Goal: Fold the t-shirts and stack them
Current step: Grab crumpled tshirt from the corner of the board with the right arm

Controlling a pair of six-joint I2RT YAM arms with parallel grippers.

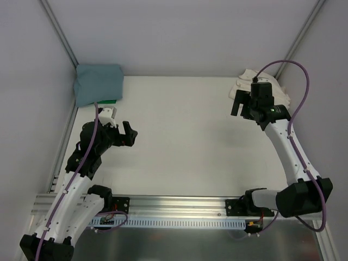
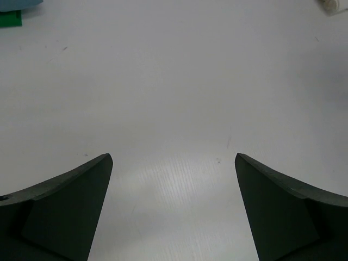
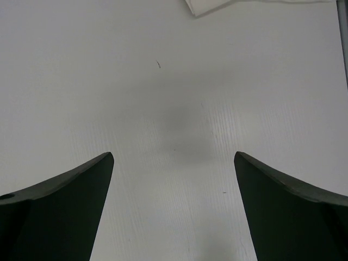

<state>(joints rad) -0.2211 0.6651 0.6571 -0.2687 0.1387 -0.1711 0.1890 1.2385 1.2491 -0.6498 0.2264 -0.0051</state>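
Note:
The cream t-shirt's near corner (image 3: 198, 8) points at my right gripper's open fingers. I should carry on going toward it until the fingers close on that corner.
The teal-blue t-shirt (image 1: 98, 83) lies folded in the far left corner of the table; a sliver of it shows in the left wrist view (image 2: 19, 2). The cream t-shirt (image 1: 243, 82) lies crumpled in the far right corner, partly hidden behind my right arm; its edge shows in the right wrist view (image 3: 215, 5). My left gripper (image 1: 129, 134) is open and empty over the bare table, below and right of the teal shirt. My right gripper (image 1: 238, 103) is open and empty, just in front of the cream shirt.
A green object (image 1: 109, 101) peeks out under the teal shirt's front edge, also seen in the left wrist view (image 2: 10, 19). White walls close the table at the back and both sides. A metal rail (image 1: 174, 206) runs along the near edge.

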